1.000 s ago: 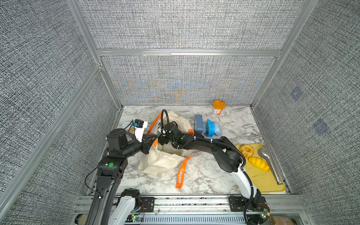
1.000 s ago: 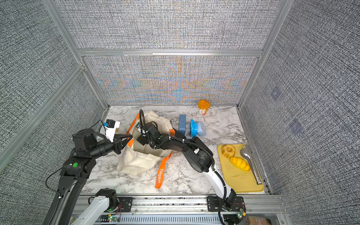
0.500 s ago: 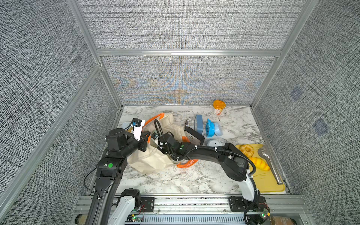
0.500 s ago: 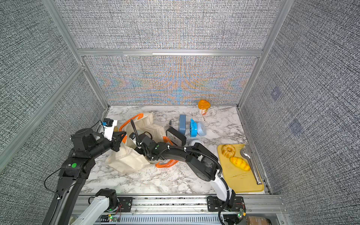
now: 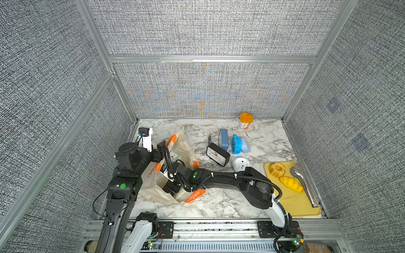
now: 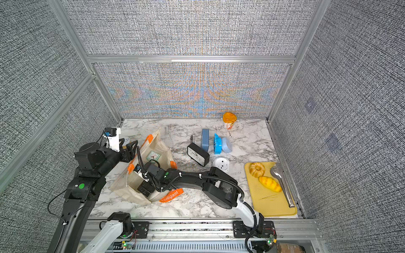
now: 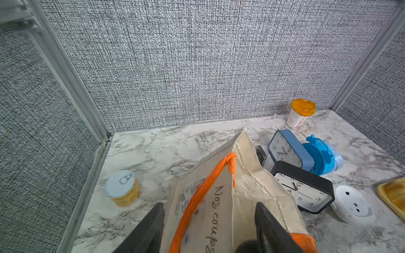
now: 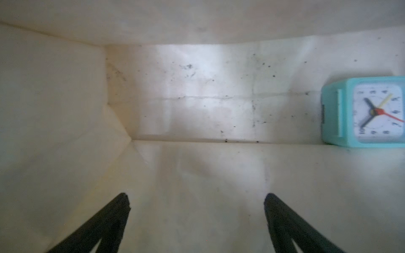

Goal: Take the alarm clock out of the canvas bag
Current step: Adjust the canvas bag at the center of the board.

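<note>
My right gripper's fingers are away from the alarm clock (image 6: pixel 153 156), which sits at the canvas bag's far end. Next, I raise my right gripper and move it over that end (image 6: pixel 157 145).
The canvas bag (image 5: pixel 151 188) (image 6: pixel 122 186) with orange handles lies at the table's left in both top views. A small mint alarm clock (image 5: pixel 174 155) (image 6: pixel 152 156) shows inside it. In the right wrist view this clock (image 8: pixel 368 111) rests against the bag's far inner wall (image 8: pixel 197 87), well off to one side of my right gripper (image 8: pixel 196 200). That gripper is open and empty, deep in the bag's mouth (image 5: pixel 169 188). My left gripper (image 7: pixel 209 206) (image 5: pixel 162 149) is open, its jaws astride the bag's rim (image 7: pixel 247 170) and an orange handle (image 7: pixel 197 197).
A black clock (image 5: pixel 217 155), a blue clock (image 5: pixel 223 137), a blue round object (image 5: pixel 235 143) and a white round object (image 5: pixel 240 163) sit right of the bag. An orange-lidded cup (image 5: pixel 246 120) stands at the back. A yellow board (image 5: pixel 291 197) holds bread and tongs. A can (image 7: pixel 122 188) stands near the left wall.
My left gripper has opened off the bag's rim. The right gripper has gone deeper into the bag. The black clock and white round object have come into view on the table; the bag has shifted.
</note>
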Robot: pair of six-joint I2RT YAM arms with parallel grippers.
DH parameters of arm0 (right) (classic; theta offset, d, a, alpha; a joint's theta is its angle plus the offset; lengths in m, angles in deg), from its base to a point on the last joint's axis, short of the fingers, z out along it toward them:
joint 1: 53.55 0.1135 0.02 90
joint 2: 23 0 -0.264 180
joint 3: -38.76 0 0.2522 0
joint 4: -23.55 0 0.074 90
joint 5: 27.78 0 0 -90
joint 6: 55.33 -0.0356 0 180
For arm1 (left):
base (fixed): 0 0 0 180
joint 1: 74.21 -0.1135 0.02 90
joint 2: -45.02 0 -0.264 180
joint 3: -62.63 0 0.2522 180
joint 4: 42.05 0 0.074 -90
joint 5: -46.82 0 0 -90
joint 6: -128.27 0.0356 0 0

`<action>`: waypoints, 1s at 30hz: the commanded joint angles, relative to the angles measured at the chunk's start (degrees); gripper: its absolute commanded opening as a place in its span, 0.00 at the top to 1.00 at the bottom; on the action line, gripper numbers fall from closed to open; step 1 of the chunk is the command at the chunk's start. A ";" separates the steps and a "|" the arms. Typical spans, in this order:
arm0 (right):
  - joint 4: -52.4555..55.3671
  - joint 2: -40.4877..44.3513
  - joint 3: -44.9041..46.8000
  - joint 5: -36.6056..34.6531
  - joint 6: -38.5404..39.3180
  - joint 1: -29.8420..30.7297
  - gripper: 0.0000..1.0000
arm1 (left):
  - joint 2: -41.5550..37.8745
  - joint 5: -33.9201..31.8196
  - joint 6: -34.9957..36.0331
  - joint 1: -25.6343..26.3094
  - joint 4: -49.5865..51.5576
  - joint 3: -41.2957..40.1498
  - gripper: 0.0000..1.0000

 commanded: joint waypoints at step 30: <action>-1.90 4.00 -4.50 4.44 -9.23 -17.20 0.01 | 15.58 8.83 5.86 7.05 19.94 10.96 0.38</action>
